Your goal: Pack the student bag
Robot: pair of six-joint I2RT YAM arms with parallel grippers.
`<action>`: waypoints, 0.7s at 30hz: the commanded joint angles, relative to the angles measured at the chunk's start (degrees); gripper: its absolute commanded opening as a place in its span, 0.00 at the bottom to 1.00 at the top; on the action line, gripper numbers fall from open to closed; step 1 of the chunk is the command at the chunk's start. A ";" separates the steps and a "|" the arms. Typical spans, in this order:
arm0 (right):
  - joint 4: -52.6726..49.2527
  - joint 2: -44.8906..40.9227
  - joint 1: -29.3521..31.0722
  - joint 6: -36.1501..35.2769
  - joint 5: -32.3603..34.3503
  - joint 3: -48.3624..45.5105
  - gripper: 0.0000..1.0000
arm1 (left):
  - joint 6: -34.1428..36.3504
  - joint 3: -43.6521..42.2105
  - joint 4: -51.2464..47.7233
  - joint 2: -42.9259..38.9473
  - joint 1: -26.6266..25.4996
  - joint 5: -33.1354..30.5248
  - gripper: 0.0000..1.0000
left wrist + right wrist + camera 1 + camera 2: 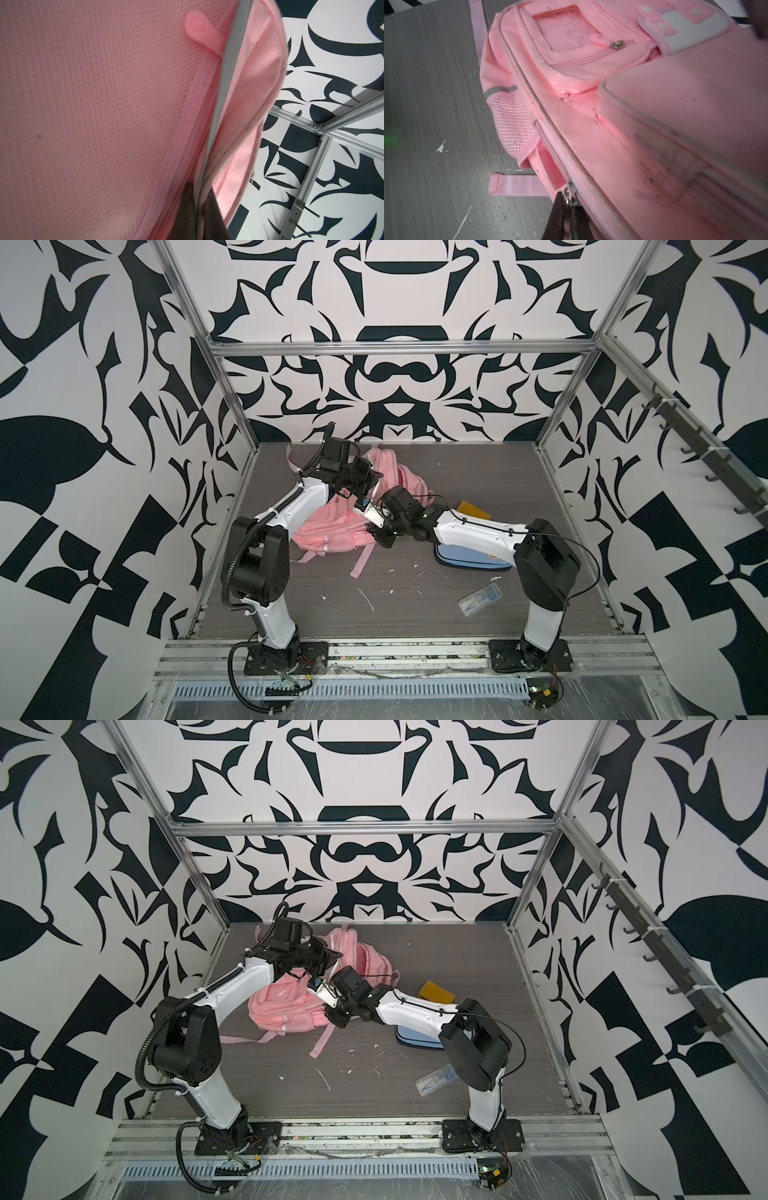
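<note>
My right gripper should go on pulling the zip pull toward the mesh pocket (512, 124) until the bag is wide open, while my left gripper holds the grey-piped edge (224, 86) tight.
The pink student bag (328, 526) (282, 1006) lies on the grey table toward the back left in both top views. Its top end is lifted by my left gripper (376, 477) (338, 955). In the left wrist view that gripper (199, 207) is shut on a grey-piped edge of the student bag (104, 104), with mesh fabric filling the frame. My right gripper (374, 533) (334, 1017) sits at the bag's near right side. In the right wrist view it (569, 205) is shut on a metal zip pull (569, 192) of the bag (612, 104).
A light-blue pencil case (469, 560) lies partly under the right arm. A yellow flat item (473, 510) sits behind it and a clear plastic box (481, 599) lies nearer the front. Pink straps (360, 562) trail over the table. White scraps dot the tabletop.
</note>
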 commanded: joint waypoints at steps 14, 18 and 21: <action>1.82 1.51 3.84 5.36 -11.35 4.91 0.07 | -2.99 -2.10 13.45 -1.57 0.57 -0.97 0.00; 1.09 0.82 3.82 6.90 -11.21 6.29 0.11 | -2.78 -3.12 14.21 -1.62 0.67 -1.15 0.00; 0.50 1.09 3.73 7.89 -11.19 7.93 0.16 | -2.12 -4.44 15.55 -2.21 1.01 -1.54 0.00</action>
